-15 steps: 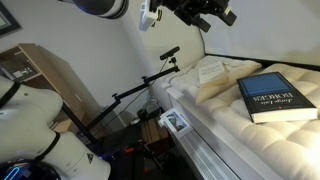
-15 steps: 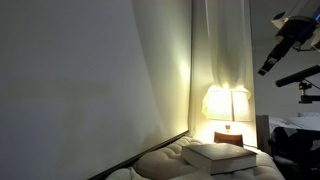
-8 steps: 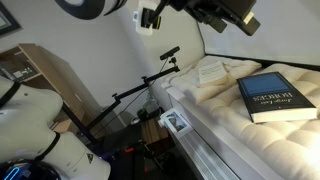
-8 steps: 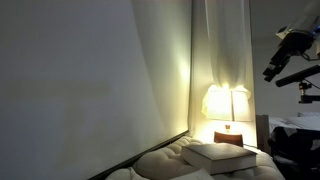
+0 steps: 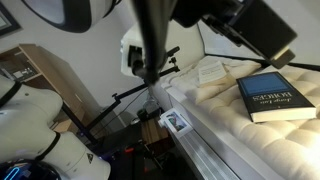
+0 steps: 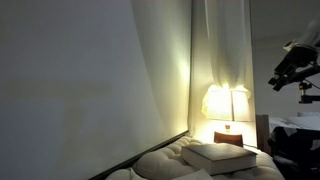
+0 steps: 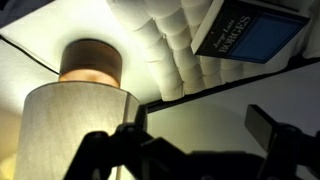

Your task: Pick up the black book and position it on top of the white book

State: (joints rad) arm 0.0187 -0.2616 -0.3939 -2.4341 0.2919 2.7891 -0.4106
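Note:
The wall past the mattress's edge is in front of my open gripper, so next I swing the gripper back and point its fingers down toward the black book before I grasp.
The black book, thick with a dark blue cover and white lettering, lies flat on the quilted mattress; the wrist view has it at the top right. The white book, thin and pale, lies farther back on the bed. My gripper hangs blurred in the air off to the side of both books and higher than them, touching neither. In the wrist view the gripper is open, its dark fingers wide apart with nothing between them. In an exterior view the gripper sits high at the right, above a thick book.
A lit table lamp stands beside the bed and fills the left of the wrist view. A black stand with arms and a wooden cabinet stand off the bed's side. A white wall lies behind.
The arm has swung across and down toward the bed, and its gripper now hangs off to the side of the books. The jaws stayed open. Neither book has moved.

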